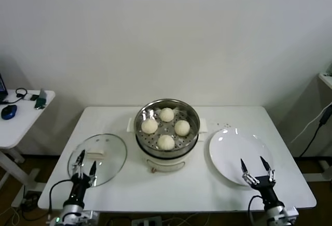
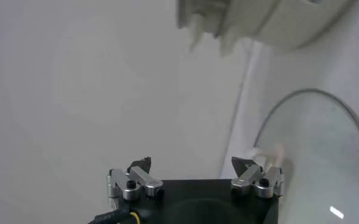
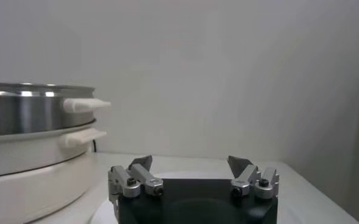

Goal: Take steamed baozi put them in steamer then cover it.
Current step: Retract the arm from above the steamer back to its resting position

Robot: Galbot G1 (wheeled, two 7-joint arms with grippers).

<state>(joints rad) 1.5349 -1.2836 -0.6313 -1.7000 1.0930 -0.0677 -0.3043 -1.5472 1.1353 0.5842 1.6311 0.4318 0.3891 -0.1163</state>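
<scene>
All the baozi are in the steamer (image 1: 166, 128), and the cover's cream handle (image 1: 95, 154) faces up. My open left gripper keeps going to the cover's handle and closes there.
Several steamed baozi (image 1: 166, 127) sit on the perforated tray inside the steamer (image 1: 143, 117) at the table's middle. The steamer also shows in the right wrist view (image 3: 27, 115). The glass cover (image 1: 110, 161) with its cream handle (image 1: 95, 154) lies flat on the table left of the steamer; its rim shows in the left wrist view (image 2: 325, 128). My left gripper (image 1: 84, 163) is open and empty at the cover's near edge, seen also in the left wrist view (image 2: 192, 164). My right gripper (image 1: 256, 166) is open and empty over the plate's near edge, seen also in the right wrist view (image 3: 190, 162).
An empty flat white plate (image 1: 236, 148) lies right of the steamer. A small side table (image 1: 21, 122) with a mouse and cables stands at the far left. The white wall is behind the table.
</scene>
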